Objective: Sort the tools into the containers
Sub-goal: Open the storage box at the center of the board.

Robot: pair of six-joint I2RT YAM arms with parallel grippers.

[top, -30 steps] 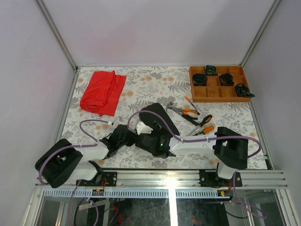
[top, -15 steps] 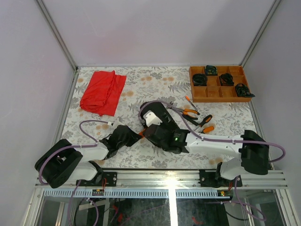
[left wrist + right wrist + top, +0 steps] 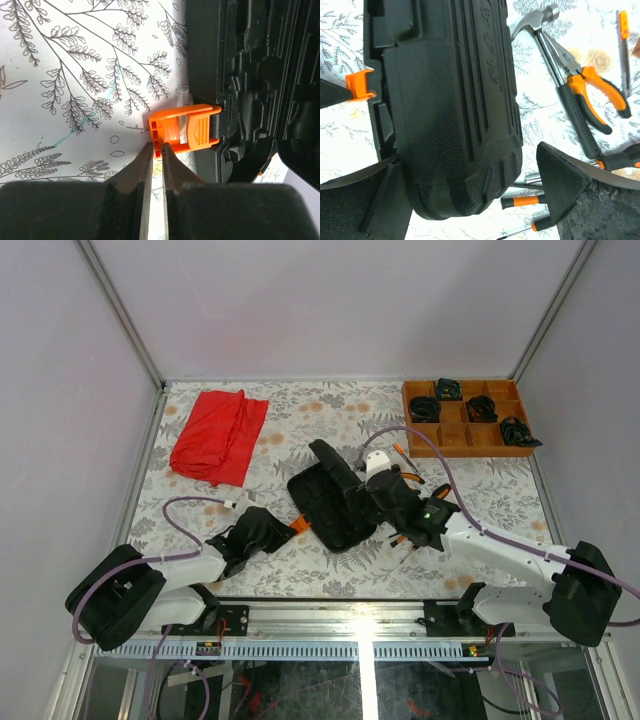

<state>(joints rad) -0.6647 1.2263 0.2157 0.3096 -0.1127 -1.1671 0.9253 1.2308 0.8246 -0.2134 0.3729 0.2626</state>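
Observation:
The screwdrivers (image 3: 521, 201) are in the spot where the tilted lid has to fold down, so my left gripper should first pull the tool case away from them by its orange latch (image 3: 299, 524).
The black tool case (image 3: 330, 508) lies open at mid-table with its lid (image 3: 455, 100) tilted up. My left gripper (image 3: 283, 530) (image 3: 156, 148) is shut on the edge of the case's orange latch (image 3: 182, 132). My right gripper (image 3: 362, 490) (image 3: 477, 192) is open wide, its fingers either side of the lid, with a gap at the right finger (image 3: 565, 182). Right of the case lie the hammer (image 3: 535, 20), the orange-and-black pliers (image 3: 585, 95) (image 3: 405, 478) and several screwdrivers (image 3: 525, 201), partly hidden under my right arm.
An orange-brown wooden tray (image 3: 466, 448) holding black coiled bundles stands at the back right. A red cloth (image 3: 218, 435) lies at the back left. The floral table cover (image 3: 300, 415) is bounded by walls on three sides.
My right arm has swung to the right, and its gripper now straddles the raised lid of the case. The left gripper has stayed shut at the latch.

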